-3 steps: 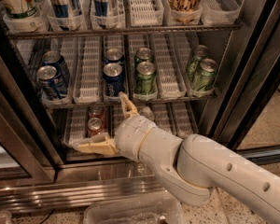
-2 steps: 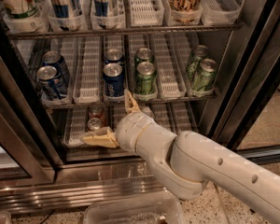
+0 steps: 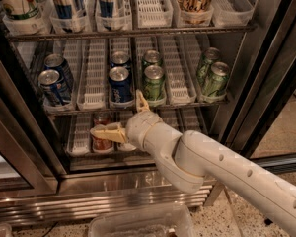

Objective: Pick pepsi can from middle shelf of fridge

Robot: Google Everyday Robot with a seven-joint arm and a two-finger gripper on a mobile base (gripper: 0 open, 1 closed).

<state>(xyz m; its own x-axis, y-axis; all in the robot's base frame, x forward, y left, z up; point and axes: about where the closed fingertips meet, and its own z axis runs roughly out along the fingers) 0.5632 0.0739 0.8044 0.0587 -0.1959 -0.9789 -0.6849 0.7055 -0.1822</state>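
Note:
The fingers of my gripper are too low, at the middle shelf's edge (image 3: 116,107). I should back out and move toward the two blue cans at the side (image 3: 56,79) before I reach in.
The fridge (image 3: 138,181) stands open. On its middle shelf (image 3: 138,105) a blue pepsi can (image 3: 120,86) stands at the front of the centre lane, with a second blue can (image 3: 120,59) behind it. Two more blue cans (image 3: 54,87) stand at the left. Green cans (image 3: 153,82) stand just right of the centre lane and further right (image 3: 216,79). My gripper (image 3: 124,117) is open, just below and in front of the front pepsi can. One finger (image 3: 108,132) points left in front of a small red can (image 3: 102,135) on the lower shelf. The other finger (image 3: 142,101) points up at the shelf edge.
The top shelf (image 3: 133,32) holds tall drink cans in white trays. A dark door frame (image 3: 266,83) stands at the right and another (image 3: 19,147) at the left. A clear plastic bin (image 3: 138,223) sits on the floor in front of the steel base.
My gripper has risen and moved a little right, from the lower shelf's level towards the front edge of the middle shelf. The cans have not moved.

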